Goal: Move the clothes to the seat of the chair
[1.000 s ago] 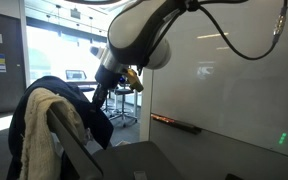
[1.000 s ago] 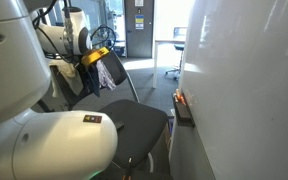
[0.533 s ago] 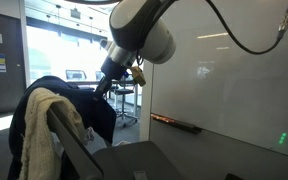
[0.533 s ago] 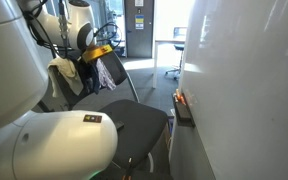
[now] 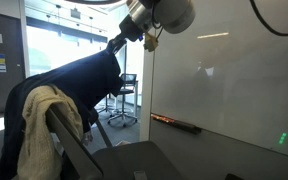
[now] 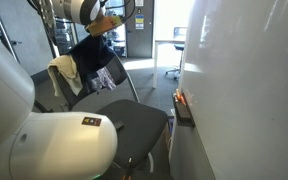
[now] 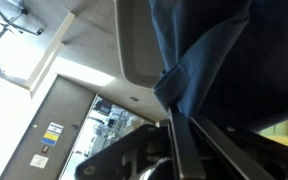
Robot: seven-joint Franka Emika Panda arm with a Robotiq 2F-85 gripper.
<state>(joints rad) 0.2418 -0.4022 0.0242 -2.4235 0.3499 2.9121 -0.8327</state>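
My gripper is holding one end of the navy garment, and the navy garment's far end (image 5: 29,92) still lies over the backrest. Next, my gripper puts the held end on the seat (image 6: 134,124), then comes back for the rest.
A dark navy garment (image 5: 79,78) hangs stretched from my gripper (image 5: 115,48) down to the chair's backrest; it also shows in an exterior view (image 6: 92,58) and fills the upper right of the wrist view (image 7: 214,60). My gripper (image 6: 97,29) is shut on the garment's top and holds it high above the chair. A beige cloth (image 5: 46,118) still hangs over the backrest, seen too in an exterior view (image 6: 66,72). The chair's dark seat (image 6: 134,122) lies below and holds no clothes.
A white wall or board (image 5: 234,80) stands close beside the chair, with a ledge (image 5: 174,122) low on it. The robot's white base (image 6: 54,145) fills the near foreground. Office chairs (image 5: 124,100) stand behind the glass.
My gripper has risen up and away from the backrest, pulling the dark garment up with it. The beige cloth has stayed on the backrest.
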